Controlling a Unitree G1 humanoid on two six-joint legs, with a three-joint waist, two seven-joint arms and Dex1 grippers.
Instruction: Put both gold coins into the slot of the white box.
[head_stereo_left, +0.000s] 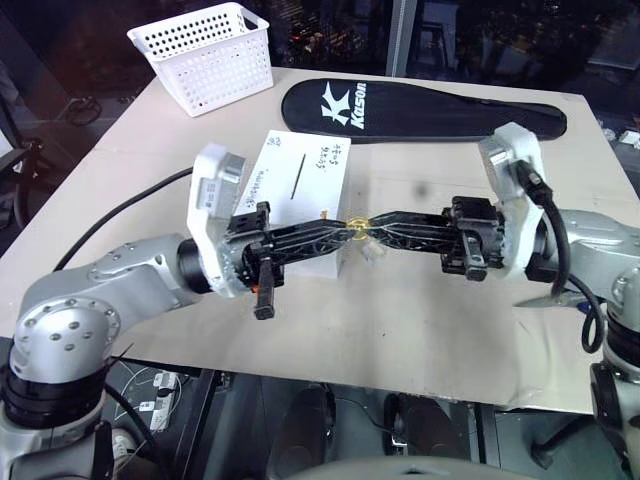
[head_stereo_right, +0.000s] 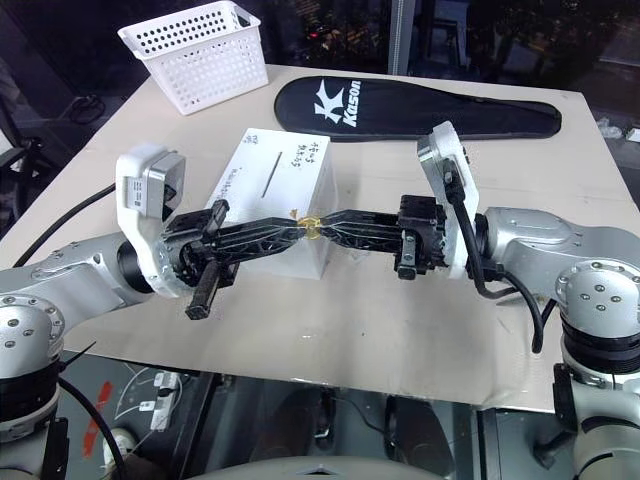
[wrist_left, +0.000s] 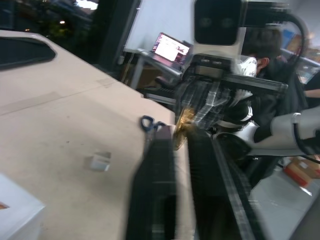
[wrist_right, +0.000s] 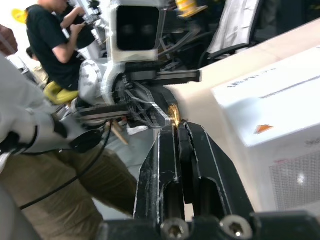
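Note:
Both of the robot's grippers are pinching the gold coin (head_stereo_left: 358, 229), so the right gripper should open and move away before the left gripper takes the coin to the slot (head_stereo_left: 299, 176).
A small gold coin (head_stereo_left: 358, 227) hangs in the air just in front of the white box (head_stereo_left: 300, 200), whose dark slot (head_stereo_left: 298, 180) faces up. My left gripper (head_stereo_left: 345, 232) and right gripper (head_stereo_left: 372, 226) point at each other and meet tip to tip at the coin. Both are shut on it. In the left wrist view the coin (wrist_left: 182, 125) sits between my left fingers. The right wrist view has the coin (wrist_right: 174, 112) at the tip of my right fingers, with the box (wrist_right: 280, 125) and its orange triangle beside them.
A small clear plastic case (head_stereo_left: 373, 254) lies on the tan table (head_stereo_left: 420, 320) under the grippers. At the back stand a white perforated basket (head_stereo_left: 205, 50) and a black racket cover (head_stereo_left: 420, 110). A person sits beyond the table in the right wrist view.

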